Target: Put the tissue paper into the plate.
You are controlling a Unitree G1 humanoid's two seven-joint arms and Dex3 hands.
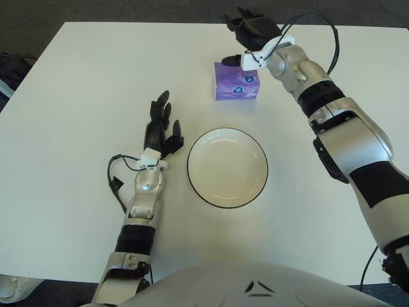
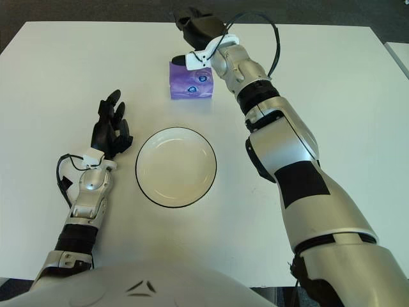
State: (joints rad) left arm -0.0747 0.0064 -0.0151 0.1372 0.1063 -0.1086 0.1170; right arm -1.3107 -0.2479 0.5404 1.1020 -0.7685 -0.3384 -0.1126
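Observation:
The wrapper looks rippled (image 1: 231, 78) over a blocky shape. The purple tissue pack (image 1: 236, 82) will squeeze in where I grip it but will barely sag when I lift it.
A purple tissue pack (image 1: 236, 84) lies on the white table (image 1: 77, 83), just beyond the black-rimmed white plate (image 1: 227, 167), which holds nothing. My right hand (image 1: 244, 39) hovers over the pack's far edge with fingers spread; one thumb tip shows just above the pack's top and the other fingers sit behind it. It grips nothing. My left hand (image 1: 160, 125) shows to the left of the plate, fingers extended and relaxed, holding nothing.
The table's far edge (image 1: 192, 24) runs just behind the tissue pack. A dark object (image 1: 9, 70) shows off the table's left side. A black cable (image 1: 115, 179) loops beside my left wrist.

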